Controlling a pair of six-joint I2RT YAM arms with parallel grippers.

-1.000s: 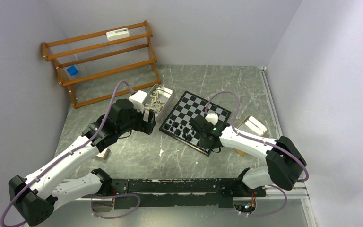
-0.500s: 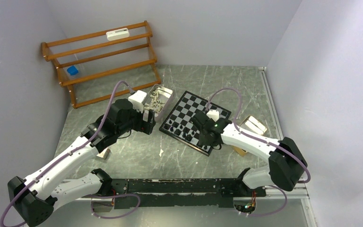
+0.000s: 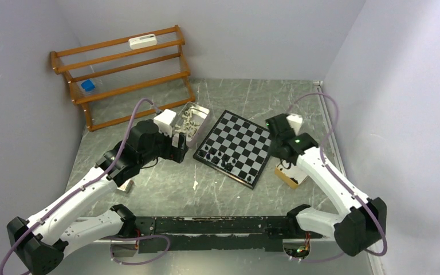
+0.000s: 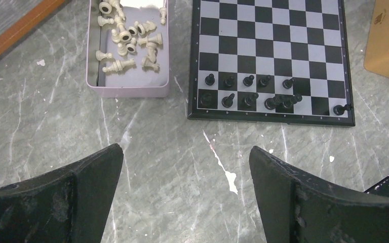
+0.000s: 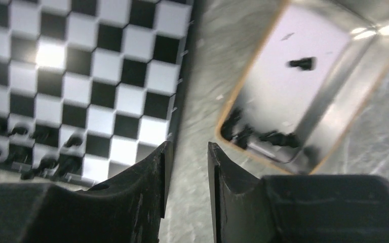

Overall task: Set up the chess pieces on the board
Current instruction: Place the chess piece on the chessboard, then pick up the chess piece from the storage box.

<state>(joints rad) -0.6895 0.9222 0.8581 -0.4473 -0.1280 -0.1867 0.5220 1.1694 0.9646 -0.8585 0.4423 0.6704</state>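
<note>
I keep moving my right gripper to the tan-rimmed tray (image 3: 294, 172), where one black piece (image 5: 304, 63) lies apart from the others, until the gripper's fingers close around that piece.
The chessboard (image 3: 240, 140) lies tilted mid-table. Several black chess pieces (image 3: 220, 158) stand along its near-left edge; the left wrist view shows them too (image 4: 248, 88). Cream-white pieces (image 3: 190, 120) lie in a pale tray (image 4: 126, 91) left of the board. More black pieces (image 5: 263, 136) lie in a tan-rimmed tray (image 3: 291, 175) right of the board. My left gripper (image 3: 179, 150) hovers wide open and empty over bare table (image 4: 185, 152). My right gripper (image 3: 281, 152) is narrowly open and empty, between the board's edge (image 5: 182, 76) and the tan tray (image 5: 243, 86).
A wooden slatted rack (image 3: 126, 74) stands at the back left with a white item and a blue item on it. A small tan object (image 3: 127, 184) lies by the left arm. Walls close in on the left, back and right.
My right gripper has left the black pieces on the board's near edge and swung right and back to the gap beside the tan tray. The left arm has hardly moved.
</note>
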